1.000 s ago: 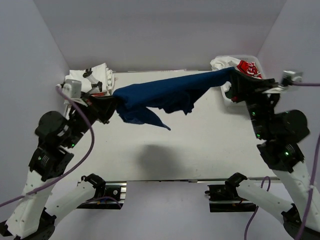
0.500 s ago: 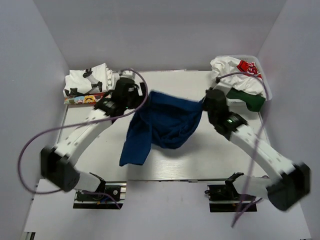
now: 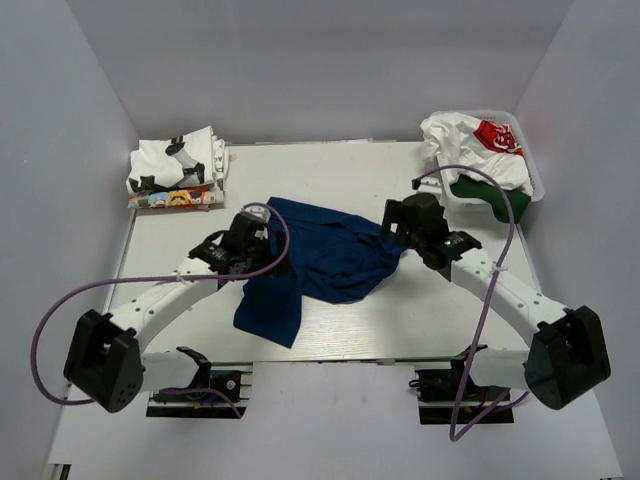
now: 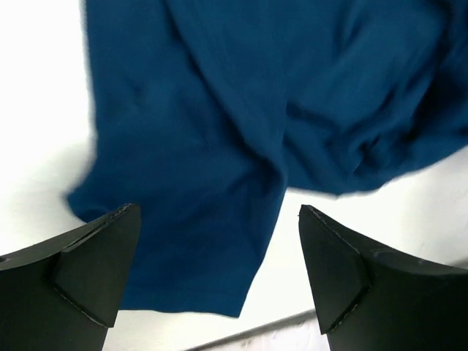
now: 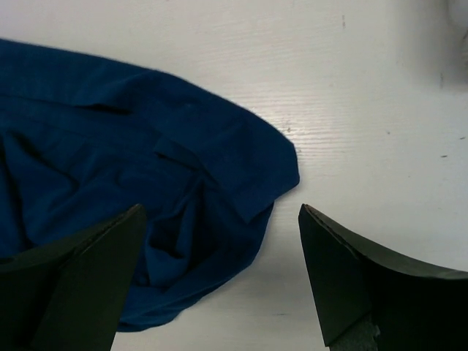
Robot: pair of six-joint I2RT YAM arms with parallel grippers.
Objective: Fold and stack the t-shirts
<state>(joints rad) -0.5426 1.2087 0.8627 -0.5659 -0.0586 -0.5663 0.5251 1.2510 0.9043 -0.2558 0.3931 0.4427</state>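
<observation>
Loose folds overlap along the near side of the dark blue t-shirt. It will spread out into a wide sheet when I lift and drag it.
The dark blue t-shirt lies crumpled on the middle of the table, one part trailing toward the near edge. My left gripper hovers over its left side, jaws wide open and empty; in the left wrist view the blue t-shirt spreads below the left gripper. My right gripper is open above the shirt's right edge; in the right wrist view the right gripper straddles the blue t-shirt's hem, not touching it. Folded printed t-shirts are stacked at the back left.
A white mesh basket at the back right holds a heap of white tees with red print and a dark green piece. Purple cables loop off both arms. Grey walls enclose the table on three sides.
Both grippers opened and let go of the blue t-shirt. It dropped from being held up between the arms to a crumpled heap on the table, and both arms came down toward the centre.
</observation>
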